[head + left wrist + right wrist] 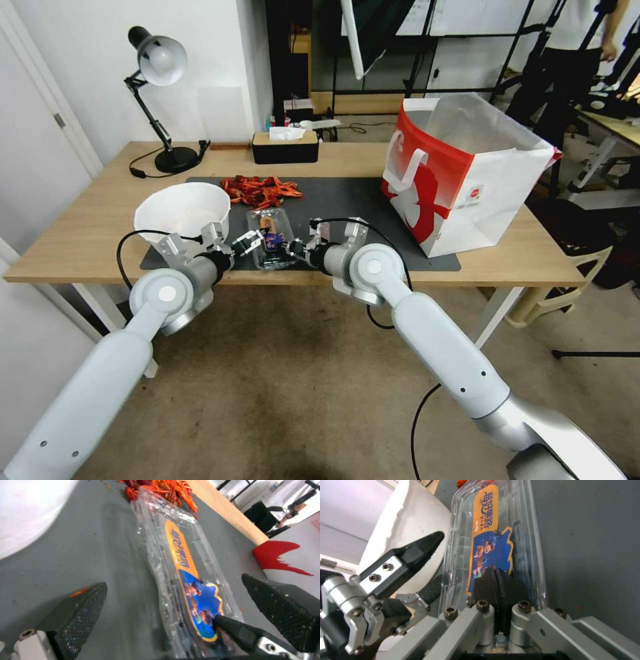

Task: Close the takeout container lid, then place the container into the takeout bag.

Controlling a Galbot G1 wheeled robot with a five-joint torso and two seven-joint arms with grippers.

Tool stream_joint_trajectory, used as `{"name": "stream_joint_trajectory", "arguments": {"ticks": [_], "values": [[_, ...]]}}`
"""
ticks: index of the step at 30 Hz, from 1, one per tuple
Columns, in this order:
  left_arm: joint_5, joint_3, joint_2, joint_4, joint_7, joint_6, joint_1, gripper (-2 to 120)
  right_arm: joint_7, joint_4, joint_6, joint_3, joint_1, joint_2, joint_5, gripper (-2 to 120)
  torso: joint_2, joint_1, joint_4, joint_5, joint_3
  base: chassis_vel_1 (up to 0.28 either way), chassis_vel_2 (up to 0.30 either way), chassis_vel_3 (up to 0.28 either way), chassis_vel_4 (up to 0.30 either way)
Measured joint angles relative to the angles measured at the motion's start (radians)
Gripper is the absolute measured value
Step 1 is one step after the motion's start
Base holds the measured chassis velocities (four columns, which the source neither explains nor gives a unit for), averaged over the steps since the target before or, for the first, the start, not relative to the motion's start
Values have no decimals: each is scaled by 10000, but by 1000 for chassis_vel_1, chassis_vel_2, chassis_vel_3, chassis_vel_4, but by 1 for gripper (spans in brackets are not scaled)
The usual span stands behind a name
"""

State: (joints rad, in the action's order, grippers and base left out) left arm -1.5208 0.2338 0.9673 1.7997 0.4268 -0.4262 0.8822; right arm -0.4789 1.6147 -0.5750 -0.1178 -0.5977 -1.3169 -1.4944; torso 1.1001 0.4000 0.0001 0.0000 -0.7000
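Observation:
The takeout container [271, 236] will come up whole and closed when the robot lifts it sideways, because the lid's thin edge lies close along the base's rim.
The takeout container [270, 239] is a small clear clamshell lying on the black mat [373, 200] near the table's front edge. Its lid [181, 555] lies down over the base and carries an orange and blue label [486, 530]. My left gripper [248, 241] is open at the container's left side, its fingers [83, 610] spread to either side of the box. My right gripper [496, 571] is shut, its joined tips resting on the lid's label from the right. The red and white takeout bag [467, 180] stands open on the table's right.
A big white bowl [183, 212] stands just left of the container, close to my left gripper. Red crayfish [260, 190] lie on the mat behind it. A black tissue box [285, 147] and a desk lamp [160, 67] stand at the back.

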Motion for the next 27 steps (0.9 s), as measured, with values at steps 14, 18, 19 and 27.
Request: {"name": "stream_joint_trajectory", "arguments": {"ticks": [14,18,19,27], "values": [[-186,-333,137,-242,-7,-241,-372,93,64,-26,-2,2,-30,17,72,0,0,-1,0,2,1,0,0,0,0],[-247,-373,206,-322,75,-219,-446,80,64,-18,-3,-1,-31,16,78,0,0,-1,-1,2,1,0,0,0,0],[-274,-378,228,-360,106,-199,-461,76,65,-18,-3,-1,-32,17,80,0,0,-1,-1,1,1,0,0,0,0],[-462,-395,190,-459,260,-175,-505,44,72,27,-9,-1,-60,36,91,0,-3,0,-2,-2,0,0,0,0,0]]}}
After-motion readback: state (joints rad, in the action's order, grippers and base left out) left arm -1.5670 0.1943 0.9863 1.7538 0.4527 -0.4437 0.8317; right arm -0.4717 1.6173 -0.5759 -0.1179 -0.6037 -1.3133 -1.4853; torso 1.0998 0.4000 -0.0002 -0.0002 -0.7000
